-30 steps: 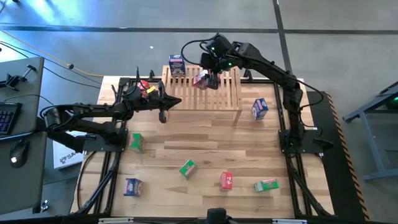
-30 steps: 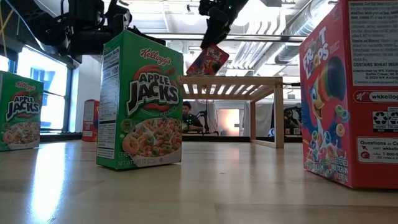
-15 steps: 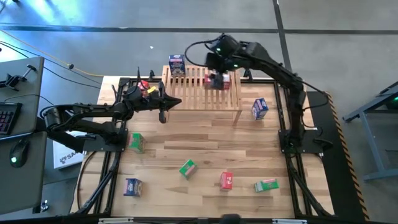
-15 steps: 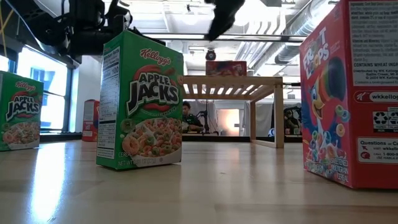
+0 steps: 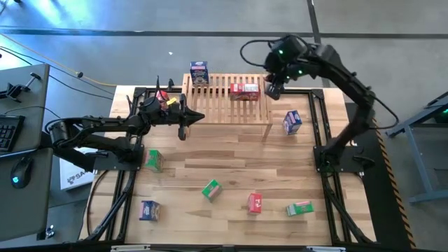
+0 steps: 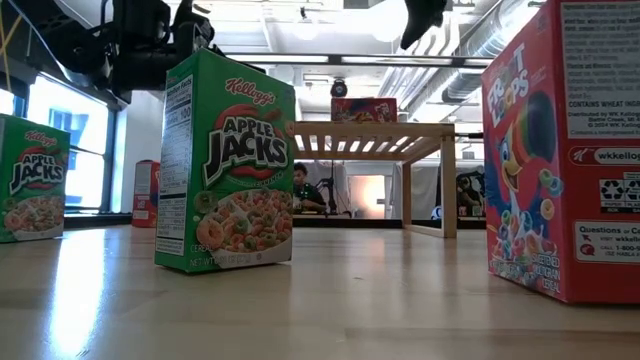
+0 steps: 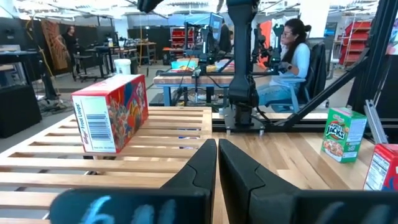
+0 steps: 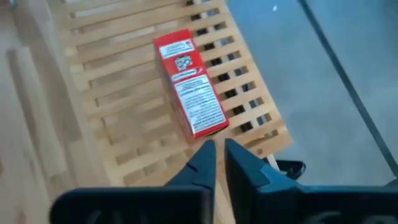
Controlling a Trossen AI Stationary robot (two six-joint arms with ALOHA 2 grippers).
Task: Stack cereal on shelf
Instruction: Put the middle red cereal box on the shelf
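I should open my right gripper, pick up the red box (image 5: pixel 244 92) and put it down nearer the shelf's end (image 5: pixel 266 106), because the box lies on its narrow side short of that end.
The shelf (image 5: pixel 222 106), a light wood slatted rack, stands at the table's far middle. A red cereal box (image 5: pixel 245 89) rests on one long narrow side on its slats, also seen in the right wrist view as the red box (image 8: pixel 190 83). A blue cereal box (image 5: pixel 199 72) stands upright on the shelf's far left corner. My right gripper (image 5: pixel 274 90) hovers shut above the shelf's right end, clear of the red box. My left gripper (image 5: pixel 183 129) is shut and holds nothing, level beside the shelf's left near corner.
Loose cereal boxes lie on the table: blue (image 5: pixel 292 122) right of the shelf, green (image 5: pixel 153 160) at the left, green (image 5: pixel 211 189), red (image 5: pixel 255 203), green (image 5: pixel 299 208) and blue (image 5: pixel 149 210) along the near side. People sit in the room beyond.
My right gripper has set the red box, first held tilted above the shelf, down on the slats and let go of it. It has then risen and gone toward the table's right edge. The box stays lying on the shelf.
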